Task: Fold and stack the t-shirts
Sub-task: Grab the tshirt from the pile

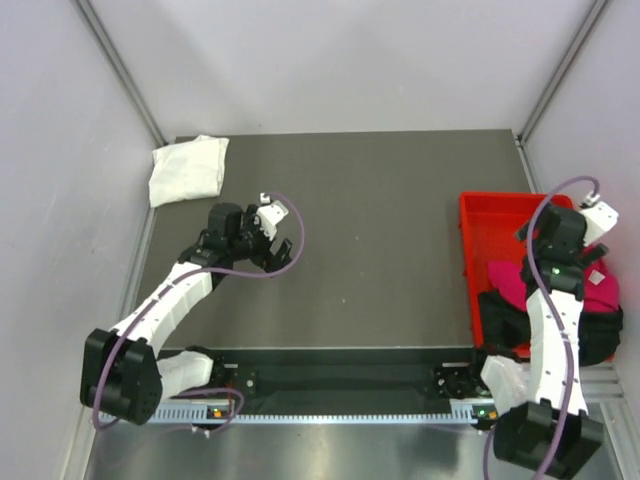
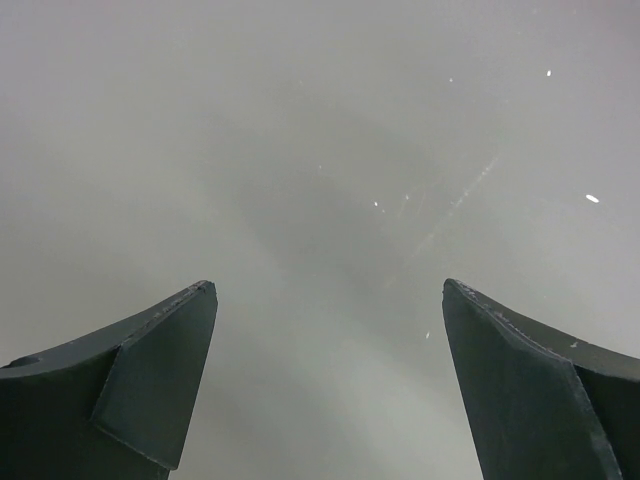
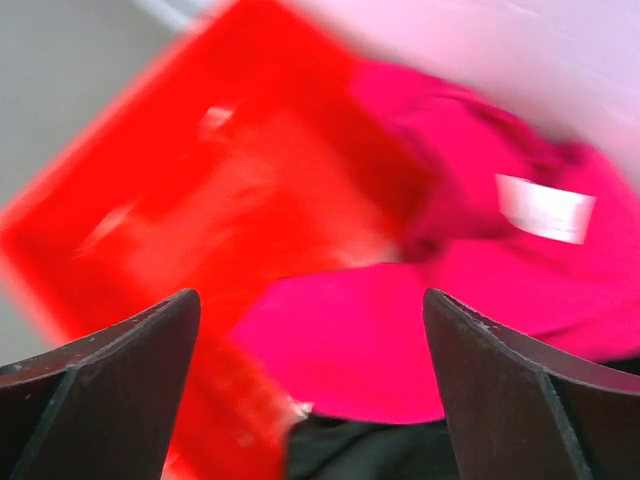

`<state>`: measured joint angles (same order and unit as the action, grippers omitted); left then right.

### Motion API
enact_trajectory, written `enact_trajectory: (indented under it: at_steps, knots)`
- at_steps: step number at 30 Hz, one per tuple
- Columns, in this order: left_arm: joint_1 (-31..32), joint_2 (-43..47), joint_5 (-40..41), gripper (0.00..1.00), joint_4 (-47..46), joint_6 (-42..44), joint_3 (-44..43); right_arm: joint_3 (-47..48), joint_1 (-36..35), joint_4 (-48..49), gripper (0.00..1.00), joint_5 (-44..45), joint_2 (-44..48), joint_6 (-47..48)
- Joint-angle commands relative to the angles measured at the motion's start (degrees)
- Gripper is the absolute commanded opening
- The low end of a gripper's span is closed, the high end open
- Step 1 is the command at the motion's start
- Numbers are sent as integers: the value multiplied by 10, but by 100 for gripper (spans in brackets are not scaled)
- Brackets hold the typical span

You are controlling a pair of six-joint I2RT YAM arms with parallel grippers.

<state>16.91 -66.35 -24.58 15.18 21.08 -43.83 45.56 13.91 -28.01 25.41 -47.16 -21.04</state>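
Observation:
The pink edge [image 1: 514, 302] is on top of the black t-shirt, so the pink t-shirt [image 1: 507, 278] will leave the bin by itself when the robot lifts it.
A folded white t-shirt [image 1: 186, 170] lies at the table's far left corner. A magenta-pink t-shirt [image 1: 603, 290] and a black t-shirt [image 1: 500, 314] lie crumpled in the near end of the red bin [image 1: 487, 228] on the right. My right gripper [image 1: 585, 258] hangs open above that pile. The blurred right wrist view shows its jaws wide apart [image 3: 310, 295] over the pink t-shirt [image 3: 400, 340], with the black t-shirt [image 3: 370, 455] below and nothing between them. My left gripper [image 1: 277, 250] is open over bare tabletop, and its wrist view shows empty jaws [image 2: 328, 290].
The dark grey table [image 1: 380, 250] is walled in by pale panels on three sides. The red bin [image 3: 200, 200] stands along the right edge. A white label [image 3: 545, 208] shows on the pink cloth. The arm bases sit on the rail at the near edge.

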Motion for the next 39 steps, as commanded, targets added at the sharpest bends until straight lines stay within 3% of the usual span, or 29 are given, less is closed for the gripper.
enact_trajectory:
  at_steps: [1, 2, 5, 8, 13, 14, 16, 17, 18, 19, 21, 26, 31, 36, 39]
  knots:
    - [1, 0, -6, 99, -116, -19, 40, 7, 90, -20, 94, -8, -35, -5]
    - [1, 1, -7, 99, -119, -15, 48, -2, 110, -19, 99, 2, -42, -14]
    - [2, -5, -16, 99, -86, -6, 43, -42, 180, 14, 99, 17, -31, -34]
    - [6, -17, -19, 99, -34, -7, 10, -64, 187, 62, 96, 56, -39, -34]
    - [6, -29, -30, 99, -34, -5, 11, -57, 198, 89, 88, 94, -104, -39]
    - [6, -27, -27, 99, -30, -4, 10, -54, 197, 93, 70, 92, -125, -37]
    - [6, -26, -21, 99, -29, -3, 9, -45, 198, 92, 48, 104, -139, -37]
    - [6, -26, -22, 99, -28, -2, 9, -42, 197, 89, 31, 105, -143, -37]
    - [6, -26, -23, 99, -24, -1, 7, -39, 195, 83, 23, 104, -139, -33]
    - [6, -30, -24, 99, -23, 0, 7, -39, 192, 82, 7, 104, -122, -29]
    - [6, -32, -22, 99, -23, 0, 6, -43, 184, 88, 0, 107, -95, -19]
    - [6, -37, -14, 99, -16, 1, 0, -36, 158, 87, 0, 90, -2, 0]
    - [-1, -41, 34, 99, -10, -12, -14, 56, 53, 70, 0, 45, 47, 48]
    - [-41, -41, 84, 99, 12, -22, -52, 185, -79, 48, 0, -175, 26, 79]
    - [-104, -39, 82, 99, 33, -29, -78, 282, -160, 60, 0, -315, -1, 65]
